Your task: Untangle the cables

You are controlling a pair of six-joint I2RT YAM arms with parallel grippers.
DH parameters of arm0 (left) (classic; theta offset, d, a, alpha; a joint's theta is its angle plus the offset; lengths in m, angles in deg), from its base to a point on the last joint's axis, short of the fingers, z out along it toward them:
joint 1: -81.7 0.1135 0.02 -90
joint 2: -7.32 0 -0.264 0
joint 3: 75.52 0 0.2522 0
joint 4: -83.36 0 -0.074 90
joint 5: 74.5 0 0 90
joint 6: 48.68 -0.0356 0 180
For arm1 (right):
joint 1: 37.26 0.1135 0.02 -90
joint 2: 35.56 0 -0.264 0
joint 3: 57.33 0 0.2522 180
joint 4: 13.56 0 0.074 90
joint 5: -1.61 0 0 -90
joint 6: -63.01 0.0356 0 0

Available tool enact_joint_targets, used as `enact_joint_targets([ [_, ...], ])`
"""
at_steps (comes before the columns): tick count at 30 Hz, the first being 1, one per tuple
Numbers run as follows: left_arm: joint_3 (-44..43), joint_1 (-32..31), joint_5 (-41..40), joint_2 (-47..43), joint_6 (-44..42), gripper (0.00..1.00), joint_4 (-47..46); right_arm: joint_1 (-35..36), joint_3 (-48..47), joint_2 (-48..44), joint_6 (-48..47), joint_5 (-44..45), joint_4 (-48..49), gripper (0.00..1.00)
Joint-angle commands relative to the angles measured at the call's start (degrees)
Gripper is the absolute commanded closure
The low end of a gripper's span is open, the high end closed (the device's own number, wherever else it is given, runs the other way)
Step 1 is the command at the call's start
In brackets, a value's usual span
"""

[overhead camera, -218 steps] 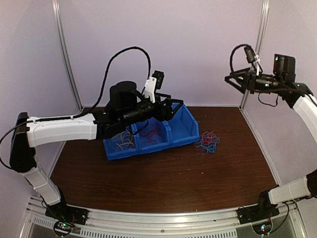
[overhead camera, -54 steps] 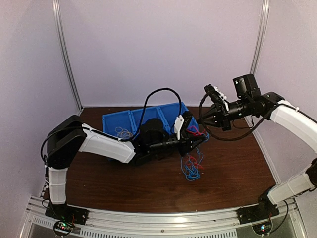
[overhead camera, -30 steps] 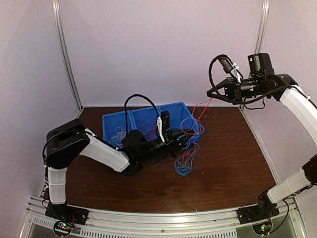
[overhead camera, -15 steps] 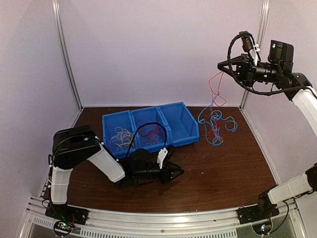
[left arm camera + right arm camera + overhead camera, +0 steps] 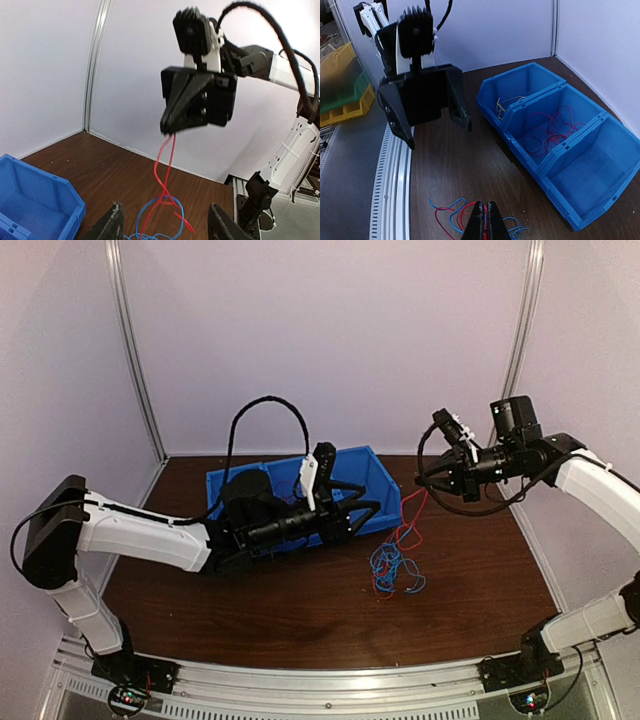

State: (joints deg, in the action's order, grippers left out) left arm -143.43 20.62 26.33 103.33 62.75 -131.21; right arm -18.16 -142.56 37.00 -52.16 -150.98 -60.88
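Next, my left gripper takes the red cable (image 5: 165, 189), which runs from my right gripper into the blue cable's loops (image 5: 386, 562), freeing my right one to hold the blue cable.
A tangle of red and blue cables (image 5: 393, 568) rests on the brown table, in front of the blue bin's right end (image 5: 385, 480). My right gripper (image 5: 420, 481) hovers above it, shut on a red strand (image 5: 409, 519) that runs down into the tangle. In the right wrist view its fingertips (image 5: 484, 216) pinch the red cable over the loops (image 5: 451, 214). My left gripper (image 5: 367, 515) is open and empty, level with the bin's front, facing the hanging strand. In the left wrist view the red strand (image 5: 164, 165) drops from the right gripper (image 5: 168, 131) into a blue loop (image 5: 150, 212).
The bin has three compartments: yellow cables (image 5: 510, 103) in the left one, red cables (image 5: 551, 129) in the middle, and the right one (image 5: 600, 172) bare. Walls close in behind and to the right. An aluminium rail (image 5: 330, 685) runs along the near edge.
My right gripper has come down and left from high up, lowering the cables onto the table. My left arm has risen from the table's front towards the bin, its jaws wider apart.
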Motion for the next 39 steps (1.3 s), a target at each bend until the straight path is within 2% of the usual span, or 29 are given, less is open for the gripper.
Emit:
enact_joint_targets([
  [1, -5.29, 0.08, 1.38, 2.23, 1.15, 0.41, 6.64, 2.52, 4.82, -1.40, -3.98, -0.51, -1.17, 1.00],
  [6, -9.63, 0.09, 5.30, 7.64, 2.72, 0.41, 3.67, 4.29, 5.44, -0.92, -2.69, -1.27, 0.64, 1.00],
  [12, -16.72, 0.15, 6.30, 14.56, 2.86, 0.45, 5.95, 5.22, 4.85, -0.66, -1.62, -2.35, 1.33, 1.00],
  [18, -17.89, 0.13, 8.84, 16.48, 3.24, 0.69, 4.98, 5.37, 5.13, -1.03, -1.32, -1.74, 1.76, 1.00],
  [21, -17.64, 0.14, 9.60, 16.23, 3.48, 0.91, 4.92, 5.43, 5.36, -0.88, -1.16, -1.20, 2.21, 1.00],
  [22, -17.47, 0.10, 9.60, 16.08, 3.52, 0.96, 4.94, 5.37, 5.32, -0.77, -0.80, -1.03, 2.43, 0.94],
  [24, -16.57, 0.11, 8.84, 14.98, 3.60, 1.00, 5.01, 4.70, 5.09, -0.47, -0.10, -0.13, 2.90, 0.72],
  [27, -13.80, 0.11, 6.77, 12.00, 3.50, 1.00, 4.68, 0.50, 5.08, 0.34, -1.48, -1.56, 2.46, 0.57],
  [32, -10.25, 0.12, 5.25, 6.70, 2.67, 1.00, 7.20, -9.73, 3.91, 4.21, -8.52, -11.99, -3.07, 0.49],
  [36, -8.39, 0.13, 3.86, 4.02, 2.40, 1.00, 9.01, -9.83, 3.75, 8.19, -24.90, -7.42, -14.84, 0.44],
  [39, -7.30, 0.11, 3.02, 2.56, 2.29, 1.00, 9.48, -8.15, 7.05, 10.21, -26.88, -2.84, -13.15, 0.42],
])
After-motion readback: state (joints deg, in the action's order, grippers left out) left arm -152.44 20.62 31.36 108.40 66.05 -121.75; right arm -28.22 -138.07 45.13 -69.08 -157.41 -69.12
